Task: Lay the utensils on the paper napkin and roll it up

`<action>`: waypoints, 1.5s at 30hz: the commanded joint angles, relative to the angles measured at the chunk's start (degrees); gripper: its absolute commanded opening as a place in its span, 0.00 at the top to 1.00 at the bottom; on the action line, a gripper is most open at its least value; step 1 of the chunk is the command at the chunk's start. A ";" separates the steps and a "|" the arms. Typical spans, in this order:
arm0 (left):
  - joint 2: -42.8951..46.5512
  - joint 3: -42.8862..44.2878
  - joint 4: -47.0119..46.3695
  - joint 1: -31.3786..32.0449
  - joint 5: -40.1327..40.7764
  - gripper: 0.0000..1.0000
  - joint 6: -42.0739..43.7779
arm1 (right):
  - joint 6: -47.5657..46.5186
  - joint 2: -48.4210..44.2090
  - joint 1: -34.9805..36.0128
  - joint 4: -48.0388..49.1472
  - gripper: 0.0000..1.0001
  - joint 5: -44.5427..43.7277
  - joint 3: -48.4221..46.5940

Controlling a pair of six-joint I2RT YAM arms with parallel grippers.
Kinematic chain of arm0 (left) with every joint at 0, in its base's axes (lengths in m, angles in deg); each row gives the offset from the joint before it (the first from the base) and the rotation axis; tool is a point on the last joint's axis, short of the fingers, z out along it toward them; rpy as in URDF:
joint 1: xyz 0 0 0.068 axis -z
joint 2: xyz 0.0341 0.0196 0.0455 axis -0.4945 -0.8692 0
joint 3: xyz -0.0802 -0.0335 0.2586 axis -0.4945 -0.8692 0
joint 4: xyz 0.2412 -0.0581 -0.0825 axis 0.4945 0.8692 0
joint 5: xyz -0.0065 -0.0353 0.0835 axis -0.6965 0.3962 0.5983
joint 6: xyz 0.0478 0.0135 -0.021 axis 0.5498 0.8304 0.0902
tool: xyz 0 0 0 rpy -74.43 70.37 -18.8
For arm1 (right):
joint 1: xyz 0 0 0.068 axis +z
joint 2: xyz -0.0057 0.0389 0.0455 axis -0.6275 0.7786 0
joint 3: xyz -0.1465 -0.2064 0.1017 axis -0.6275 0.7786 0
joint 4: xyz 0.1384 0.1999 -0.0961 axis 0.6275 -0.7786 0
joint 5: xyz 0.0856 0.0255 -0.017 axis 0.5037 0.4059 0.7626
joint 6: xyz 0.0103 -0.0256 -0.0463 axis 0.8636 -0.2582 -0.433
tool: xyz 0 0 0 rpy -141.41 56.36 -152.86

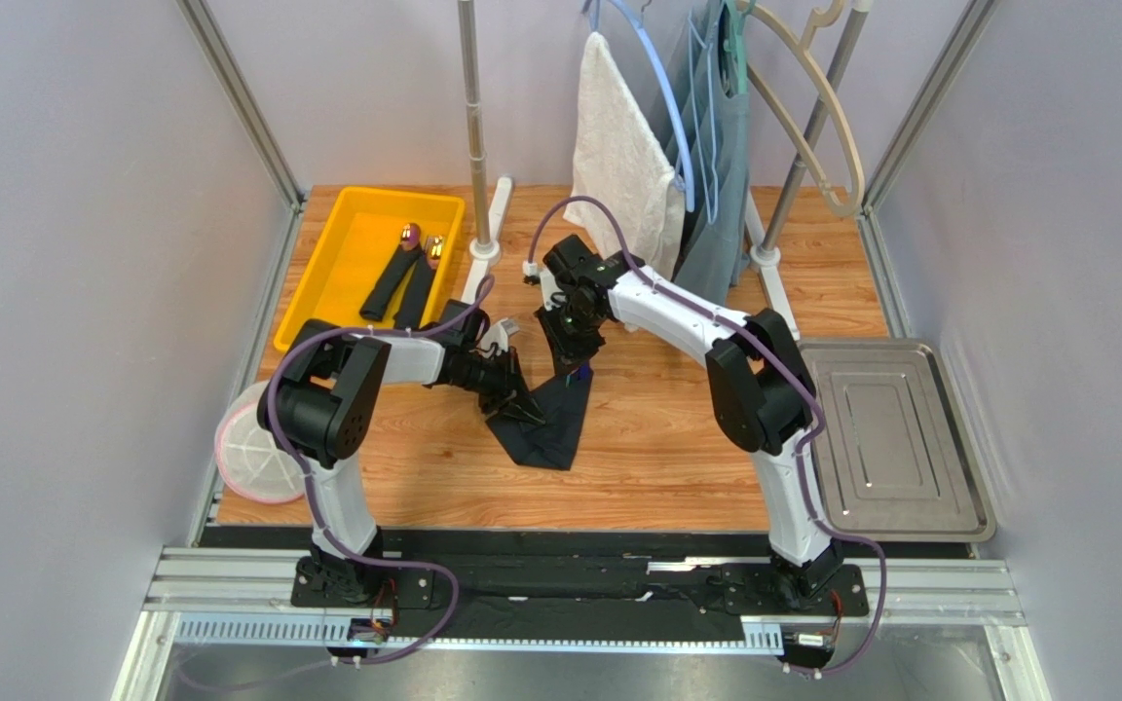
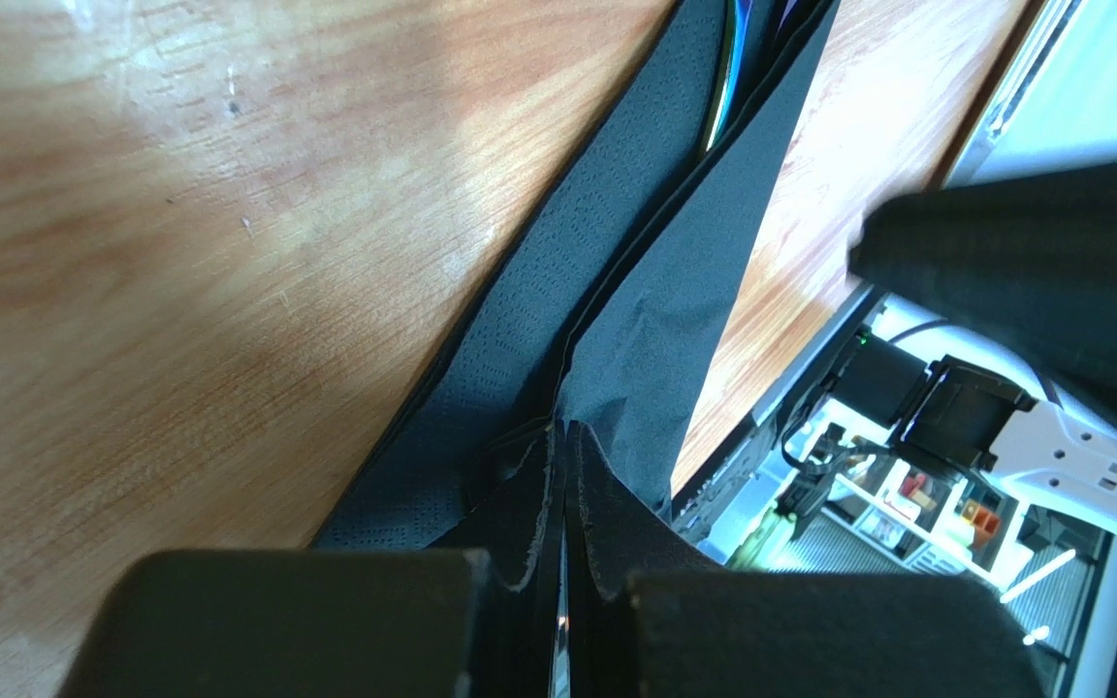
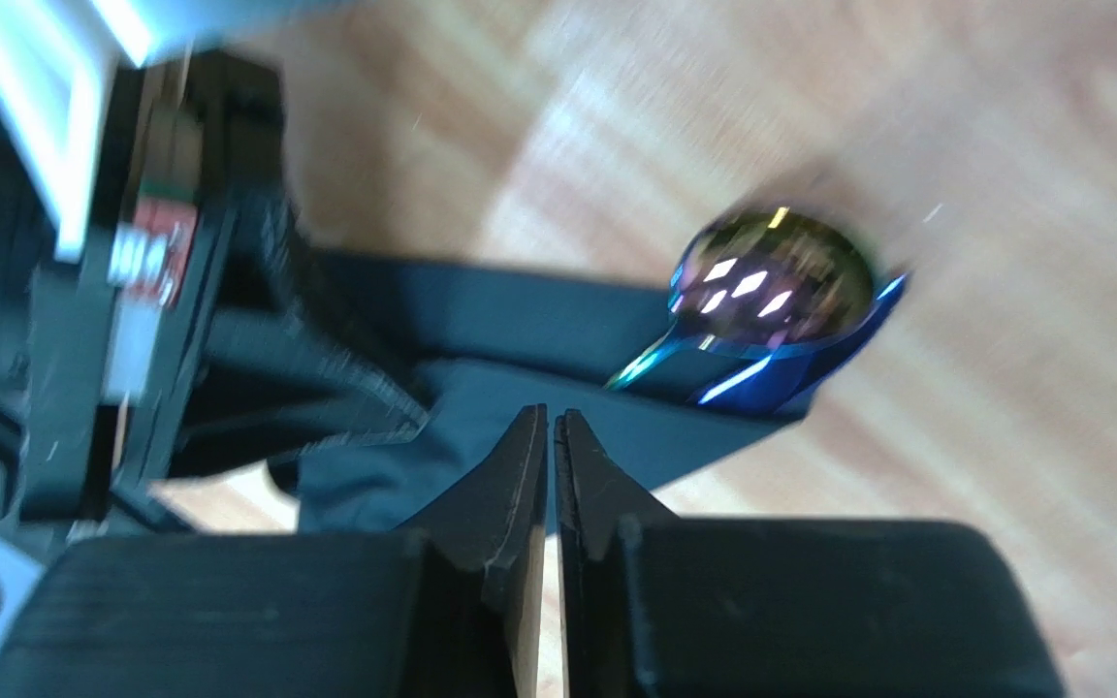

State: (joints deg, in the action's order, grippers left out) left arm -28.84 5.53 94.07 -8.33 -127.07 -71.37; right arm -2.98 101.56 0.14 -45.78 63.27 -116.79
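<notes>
Only the robot's left gripper is holding the napkin's fold (image 2: 601, 381) over the utensils, so the right gripper should hold the fold (image 3: 516, 391) down near the spoon before the left gripper opens.
The black paper napkin (image 1: 545, 421) lies folded over mid-table, its left part raised. My left gripper (image 1: 511, 383) is shut, and a fold of the napkin (image 2: 637, 349) rises into its fingertips (image 2: 601, 502). My right gripper (image 1: 570, 351) is shut at the napkin's far end, its tips over the napkin (image 3: 419, 422); I cannot see whether it pinches the sheet. An iridescent spoon head (image 3: 771, 279) and a thin blue piece (image 3: 827, 356) stick out of the fold there. An iridescent sliver (image 2: 726, 73) shows between the layers. Two more sets of utensils (image 1: 396, 282), rolled in black napkins, lie in the yellow bin (image 1: 321, 285).
A metal tray (image 1: 889, 438) sits at the right. A white round object (image 1: 252, 450) hangs over the left table edge. A white towel (image 1: 618, 154) and a grey-blue garment (image 1: 713, 175) hang on a rack at the back, whose feet (image 1: 487, 249) stand on the table.
</notes>
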 commanded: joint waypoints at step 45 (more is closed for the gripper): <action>1.32 -4.57 -2.96 -0.47 -3.07 0.90 -2.92 | -16.37 6.73 0.02 5.90 1.00 1.32 1.27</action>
State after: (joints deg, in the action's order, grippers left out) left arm -23.53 -0.04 88.49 -6.72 -133.32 -75.18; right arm -16.05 105.25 1.30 -42.70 67.58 -114.17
